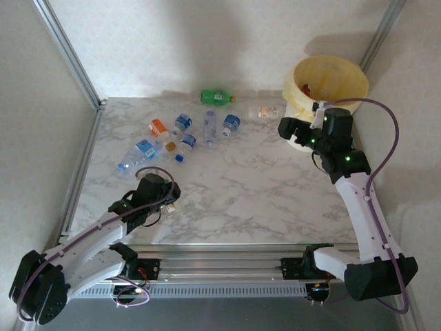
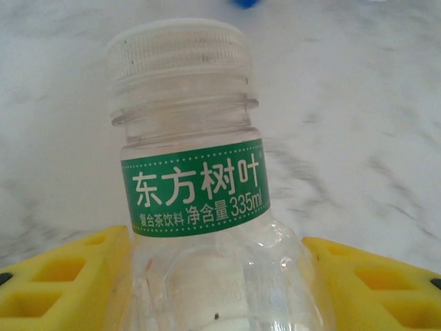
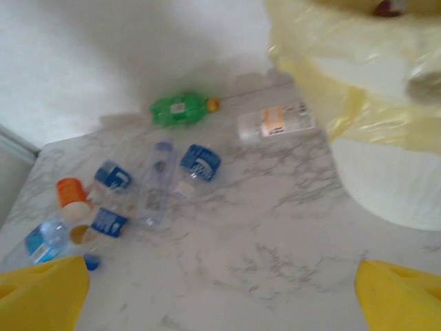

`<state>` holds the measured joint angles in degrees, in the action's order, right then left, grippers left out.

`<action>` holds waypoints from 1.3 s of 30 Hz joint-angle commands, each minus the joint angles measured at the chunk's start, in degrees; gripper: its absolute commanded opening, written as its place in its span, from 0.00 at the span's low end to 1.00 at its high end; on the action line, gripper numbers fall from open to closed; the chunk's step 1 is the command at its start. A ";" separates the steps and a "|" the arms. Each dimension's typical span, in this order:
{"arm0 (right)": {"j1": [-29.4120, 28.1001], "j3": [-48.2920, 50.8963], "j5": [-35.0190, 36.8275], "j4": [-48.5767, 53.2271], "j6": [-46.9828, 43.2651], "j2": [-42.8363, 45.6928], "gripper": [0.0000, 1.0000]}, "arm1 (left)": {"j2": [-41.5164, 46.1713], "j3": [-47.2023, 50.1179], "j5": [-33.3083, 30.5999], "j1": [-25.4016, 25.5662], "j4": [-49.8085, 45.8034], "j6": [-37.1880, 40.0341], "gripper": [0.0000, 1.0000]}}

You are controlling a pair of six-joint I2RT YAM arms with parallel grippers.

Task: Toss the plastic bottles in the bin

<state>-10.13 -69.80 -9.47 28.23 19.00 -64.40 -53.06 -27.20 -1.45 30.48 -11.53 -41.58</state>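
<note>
The robot should pass the bottle, white cap first, to its right gripper, because the bin is far from the left gripper and near the right gripper.
A clear plastic bottle with a green label and a white cap stands between the yellow pads of my left gripper. The pads press on both of its sides. In the top view this gripper is low at the table's near left. Several more bottles lie at the back left: a green one, blue-labelled ones and one with an orange label. The bin, lined with a yellow bag, stands at the back right. My right gripper hangs open beside it, its jaws holding nothing.
Metal frame posts and white walls close in the marble table on the left and at the back. The right wrist view has the bin wall close at the right and the bottle cluster farther left.
</note>
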 commanded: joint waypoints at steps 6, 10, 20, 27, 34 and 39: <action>-3.90 7.35 -17.82 -1.19 4.90 6.12 0.99 | -1.91 -9.54 5.42 13.48 20.29 23.98 0.47; -5.04 10.21 -22.34 -5.24 8.65 9.55 0.98 | -7.95 -14.71 9.45 17.18 22.94 31.09 0.46; -10.97 16.57 -26.44 -15.00 16.28 9.42 0.90 | -15.15 -20.50 14.21 21.28 26.89 35.23 0.44; -15.83 17.07 -24.54 -16.92 16.94 7.28 0.85 | -19.02 -23.72 15.58 23.16 26.81 36.04 0.43; -18.15 16.69 -24.02 -17.54 17.82 5.20 0.79 | -22.07 -25.65 15.61 24.64 27.79 36.13 0.43; -18.83 17.07 -23.24 -17.04 18.60 4.47 0.69 | -22.35 -25.86 14.25 24.73 28.32 36.31 0.43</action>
<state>-28.34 -53.10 -33.58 12.62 36.82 -59.83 -75.26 -51.00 13.06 54.83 14.35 -6.13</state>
